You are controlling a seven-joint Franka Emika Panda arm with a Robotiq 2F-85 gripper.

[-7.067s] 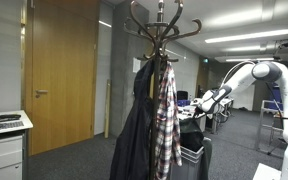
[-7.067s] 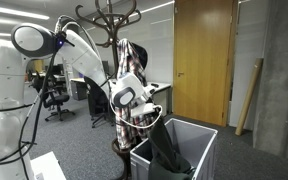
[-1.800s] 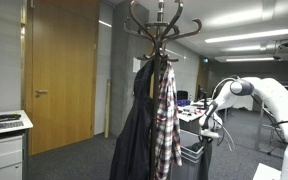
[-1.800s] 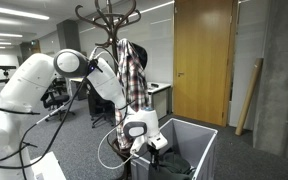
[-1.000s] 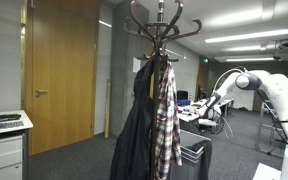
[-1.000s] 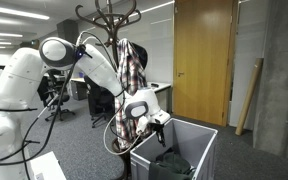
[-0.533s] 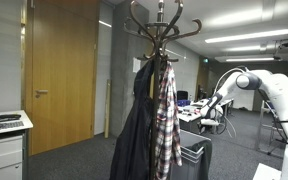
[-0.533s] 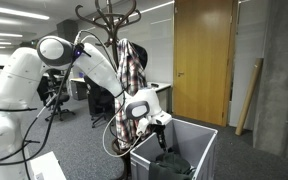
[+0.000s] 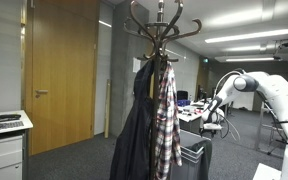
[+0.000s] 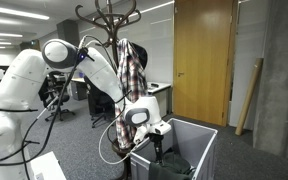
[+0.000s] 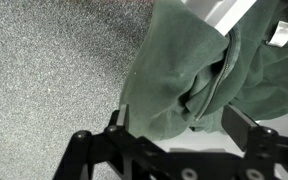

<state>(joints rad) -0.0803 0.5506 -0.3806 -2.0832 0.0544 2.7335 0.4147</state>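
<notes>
I should carry on moving down, because the dark green garment's loose fold (image 11: 174, 106) is centred in front of my gripper's open fingers. I should go on until they are around the bunched cloth (image 11: 180, 127) and then close them.
My gripper (image 11: 179, 125) is open, its two black fingers (image 11: 117, 120) standing wide apart with nothing pinched between them. Just beyond them lies a crumpled dark green garment (image 11: 199, 65), draped over a pale edge. In an exterior view the gripper (image 10: 156, 133) hangs over a grey bin (image 10: 199, 135) with the dark garment (image 10: 169, 166) inside it. In an exterior view the gripper (image 9: 210, 122) sits above the bin (image 9: 191, 155), behind the coat rack.
A wooden coat rack (image 9: 159, 25) carries a plaid shirt (image 9: 167, 115) and a dark jacket (image 9: 134, 135), and it stands close beside the bin. The plaid shirt (image 10: 132, 70) hangs right behind the arm. Speckled grey carpet (image 11: 54, 70) covers the floor. Wooden door (image 10: 204, 60) at the back.
The jaws have gone from shut to wide open and the green garment is let go into the bin. The gripper has moved much lower over the bin.
</notes>
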